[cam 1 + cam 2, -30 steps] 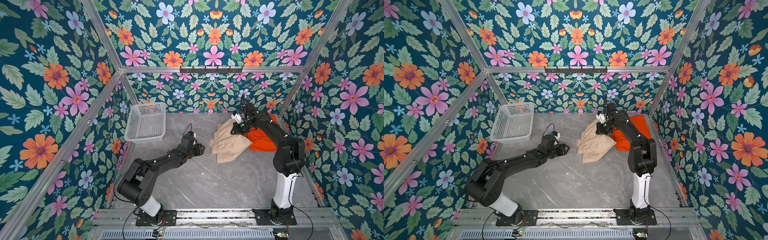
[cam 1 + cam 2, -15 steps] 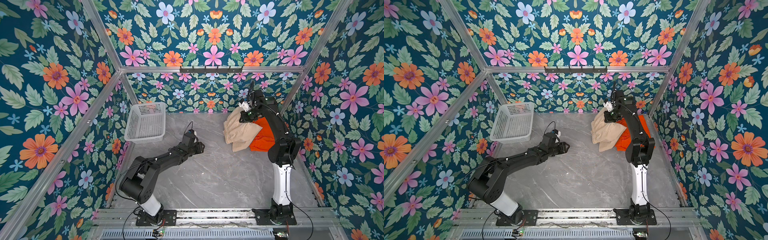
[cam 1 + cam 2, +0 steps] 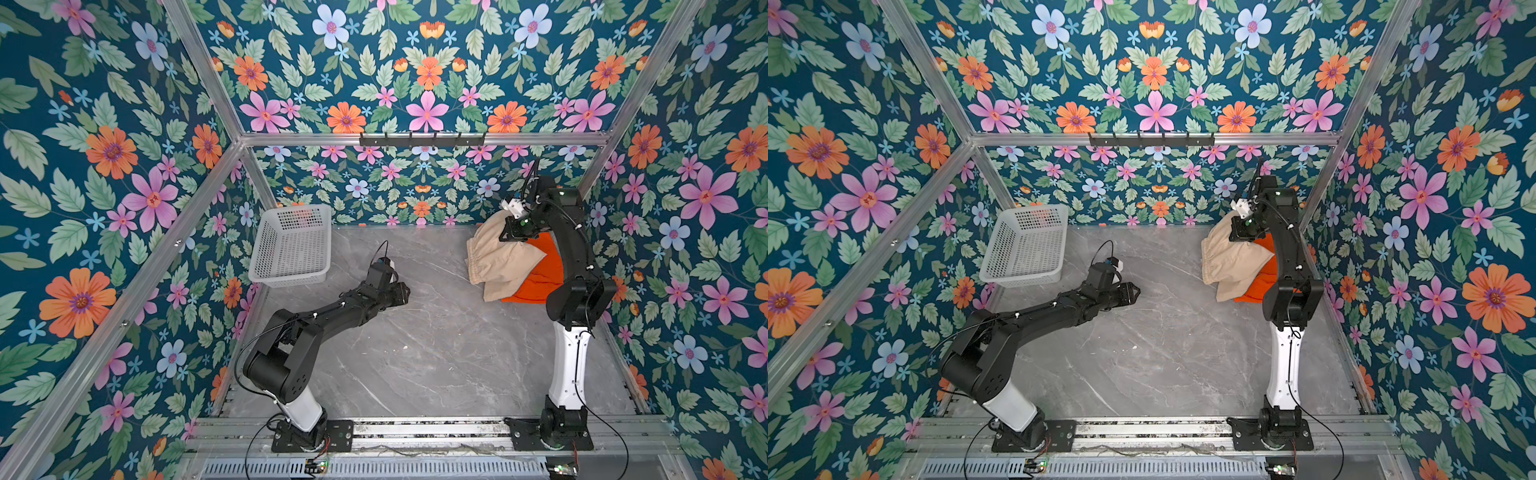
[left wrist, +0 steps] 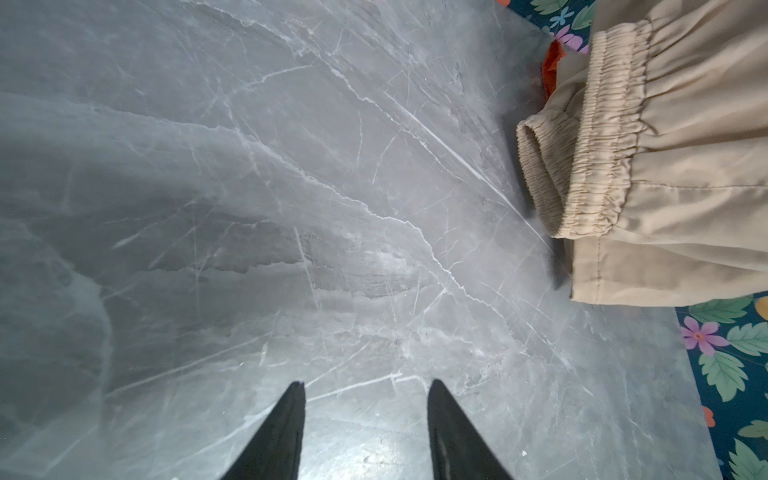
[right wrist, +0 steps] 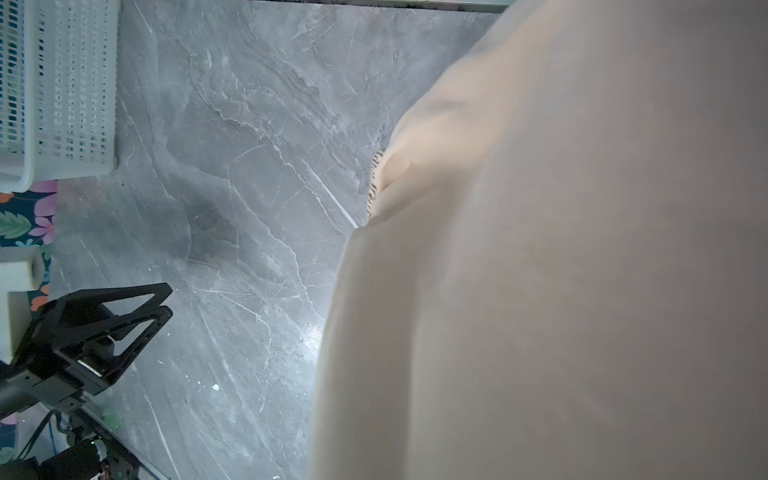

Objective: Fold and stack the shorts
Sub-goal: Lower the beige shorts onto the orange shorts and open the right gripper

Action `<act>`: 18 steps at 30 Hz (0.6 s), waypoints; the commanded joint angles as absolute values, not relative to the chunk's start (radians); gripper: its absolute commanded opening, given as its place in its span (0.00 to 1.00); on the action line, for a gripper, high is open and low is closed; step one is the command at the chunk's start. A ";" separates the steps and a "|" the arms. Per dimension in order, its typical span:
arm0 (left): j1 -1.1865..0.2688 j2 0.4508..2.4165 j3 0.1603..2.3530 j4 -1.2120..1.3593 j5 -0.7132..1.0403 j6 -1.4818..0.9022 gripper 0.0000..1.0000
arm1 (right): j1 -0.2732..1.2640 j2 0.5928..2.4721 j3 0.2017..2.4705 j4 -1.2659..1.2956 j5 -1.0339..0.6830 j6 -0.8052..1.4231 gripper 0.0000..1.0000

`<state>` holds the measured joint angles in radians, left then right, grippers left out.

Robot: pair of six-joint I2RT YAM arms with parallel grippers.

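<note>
My right gripper should wait to open, because the beige shorts slant off the orange shorts (image 3: pixel 544 278) and leave the orange shorts' wall side uncovered. It should first pull the beige shorts' held end toward that side.
The beige shorts (image 3: pixel 496 262) hang bunched from my right gripper (image 3: pixel 513 235), which is shut on their upper part, raised near the back right corner. Their elastic waist (image 4: pixel 602 137) faces the table's middle. Below and behind them, the orange shorts (image 3: pixel 540 274) lie on the table, mostly covered. Beige cloth (image 5: pixel 561 270) fills the right half of the right wrist view and hides the fingers. My left gripper (image 3: pixel 403 293) hovers open and empty low over the table's middle, well left of the shorts, with bare marble between its fingertips (image 4: pixel 297 390).
A white perforated basket (image 3: pixel 291 245) stands at the back left, close behind the left arm. The grey marble table (image 3: pixel 415 353) is walled by floral panels on three sides. A black hook rail (image 3: pixel 422 139) runs along the back wall.
My right gripper has carried the beige shorts up and to the right, from the table's middle to over the orange shorts. The left arm has hardly moved.
</note>
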<state>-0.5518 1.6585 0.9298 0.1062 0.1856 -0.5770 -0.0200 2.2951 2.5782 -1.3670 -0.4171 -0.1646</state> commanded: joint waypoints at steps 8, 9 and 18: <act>-0.551 1.663 0.953 0.099 0.176 -0.569 0.50 | -0.078 2.246 2.612 -1.360 -0.541 -0.202 0.09; -0.551 1.664 0.955 0.097 0.175 -0.569 0.50 | -0.090 2.250 2.611 -1.355 -0.558 -0.202 0.09; -0.552 1.690 0.964 0.098 0.178 -0.575 0.50 | -0.236 2.376 2.556 -1.336 -0.474 -0.134 0.14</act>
<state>-0.5518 1.6852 0.9569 0.0986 0.1844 -0.5770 -0.1993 2.3459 2.5687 -1.3537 -0.5247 -0.1642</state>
